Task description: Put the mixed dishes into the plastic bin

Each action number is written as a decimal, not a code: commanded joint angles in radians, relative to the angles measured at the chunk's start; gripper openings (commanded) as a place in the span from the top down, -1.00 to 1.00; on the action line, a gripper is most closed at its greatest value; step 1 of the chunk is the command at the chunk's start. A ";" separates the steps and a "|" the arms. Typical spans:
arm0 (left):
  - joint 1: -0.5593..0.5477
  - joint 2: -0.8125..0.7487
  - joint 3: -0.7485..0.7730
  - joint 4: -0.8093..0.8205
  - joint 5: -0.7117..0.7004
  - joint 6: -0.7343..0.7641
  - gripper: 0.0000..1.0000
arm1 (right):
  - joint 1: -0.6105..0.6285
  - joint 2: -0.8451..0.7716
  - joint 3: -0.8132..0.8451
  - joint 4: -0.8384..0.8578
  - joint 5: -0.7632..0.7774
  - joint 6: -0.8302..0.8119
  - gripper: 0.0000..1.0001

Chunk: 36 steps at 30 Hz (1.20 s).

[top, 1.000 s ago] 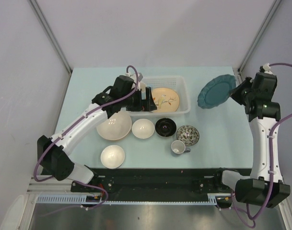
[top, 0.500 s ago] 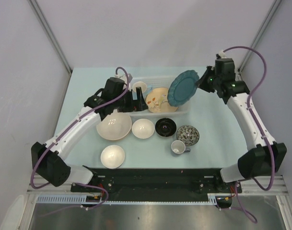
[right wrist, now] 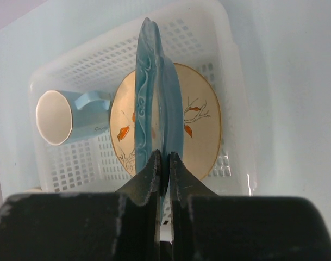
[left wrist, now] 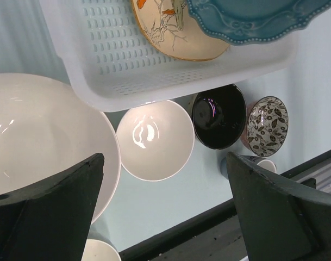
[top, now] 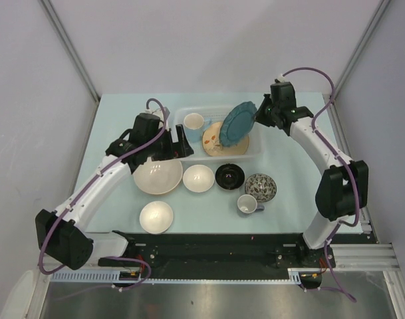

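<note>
The teal plate (top: 237,124) is above the tan floral plate (top: 213,141) and clear of the light blue mug. My right gripper should keep lowering it until it sits there.
My right gripper (top: 259,115) is shut on the rim of the teal scalloped plate (top: 237,121), which it holds on edge over the plastic bin (top: 254,153). In the right wrist view the fingers (right wrist: 154,168) pinch the teal plate (right wrist: 151,98) above the tan floral plate (right wrist: 200,125) and a light blue mug (right wrist: 62,117) lying in the bin (right wrist: 230,65). My left gripper (top: 184,143) stands open at the bin's left end with nothing between its fingers. In its wrist view the left gripper (left wrist: 165,217) looks down past the bin (left wrist: 154,70).
In front of the bin stand a large white bowl (top: 157,175), a smaller white bowl (top: 198,178), a black bowl (top: 229,175) and a speckled bowl (top: 261,187). Nearer the arms are a small mug (top: 247,204) and a small white bowl (top: 155,216).
The right arm has swung left, carrying the teal plate from right of the bin to over it. The left gripper has drawn back left, out of the bin, uncovering the mug.
</note>
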 commanded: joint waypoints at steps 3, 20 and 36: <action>0.007 -0.038 -0.022 0.015 0.005 0.013 -0.97 | 0.047 0.042 0.081 0.208 -0.022 0.087 1.00; 0.009 -0.052 -0.040 0.021 0.045 -0.016 -0.97 | 0.042 0.090 -0.095 0.326 -0.076 0.251 1.00; 0.009 -0.097 -0.063 0.006 0.014 -0.029 -0.96 | 0.050 0.242 0.033 0.059 -0.059 0.184 1.00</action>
